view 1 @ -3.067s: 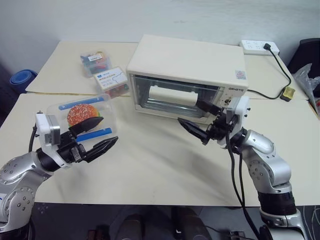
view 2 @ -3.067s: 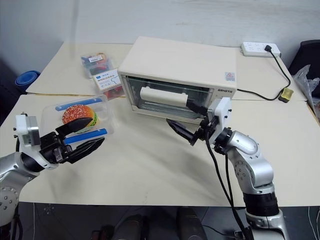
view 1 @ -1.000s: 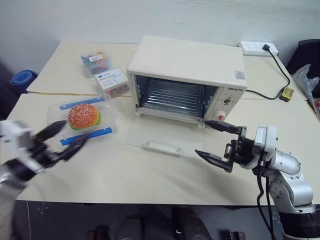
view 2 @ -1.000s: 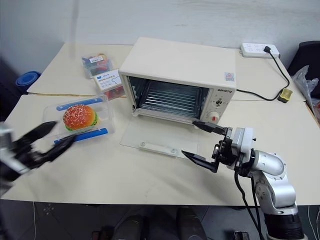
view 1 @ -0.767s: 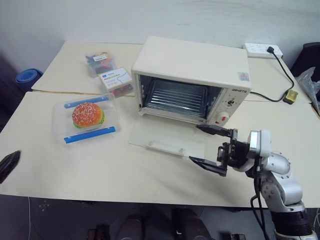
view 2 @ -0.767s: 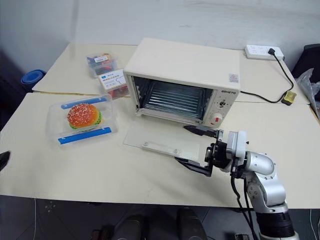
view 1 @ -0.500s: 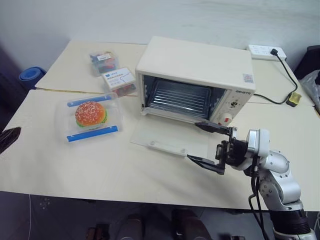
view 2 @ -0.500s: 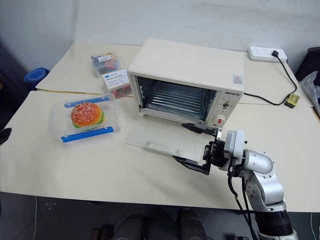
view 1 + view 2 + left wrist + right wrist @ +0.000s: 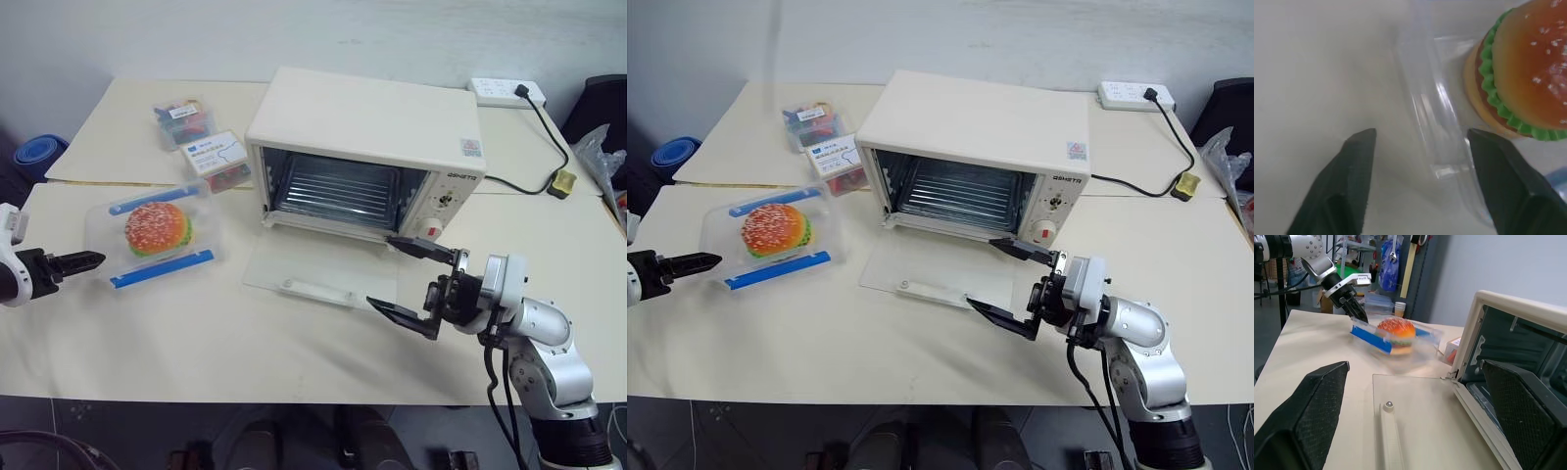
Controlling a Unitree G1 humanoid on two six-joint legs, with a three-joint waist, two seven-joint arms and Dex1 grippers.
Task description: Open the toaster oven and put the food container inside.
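Note:
The food container (image 9: 155, 235) will slide all the way in, burger included, when I push it, because the toaster oven's opening (image 9: 339, 192) is wider than the food container.
The cream toaster oven (image 9: 367, 132) stands with its glass door (image 9: 323, 274) folded flat onto the table and its rack bare. Left of it lies the food container (image 9: 157, 235), a clear box with blue clips and a burger (image 9: 1528, 73) inside. My left gripper (image 9: 86, 260) reaches in level from the far left, and its fingers (image 9: 1352, 171) stand apart on either side of the container's end rim (image 9: 1435, 127). The right gripper (image 9: 981, 272) hangs wide open just above the door's front right corner, holding nothing.
A small clear box (image 9: 186, 119) and a labelled one (image 9: 217, 157) sit behind the container. A power strip (image 9: 505, 91) and black cord (image 9: 549, 137) lie at the back right. A seam (image 9: 98, 181) joins the two tables.
The oven door has stayed open since the earliest frames. My left arm swung out to the left edge and came back in at the container's end, fingers narrower. The right gripper moved slightly toward the door handle.

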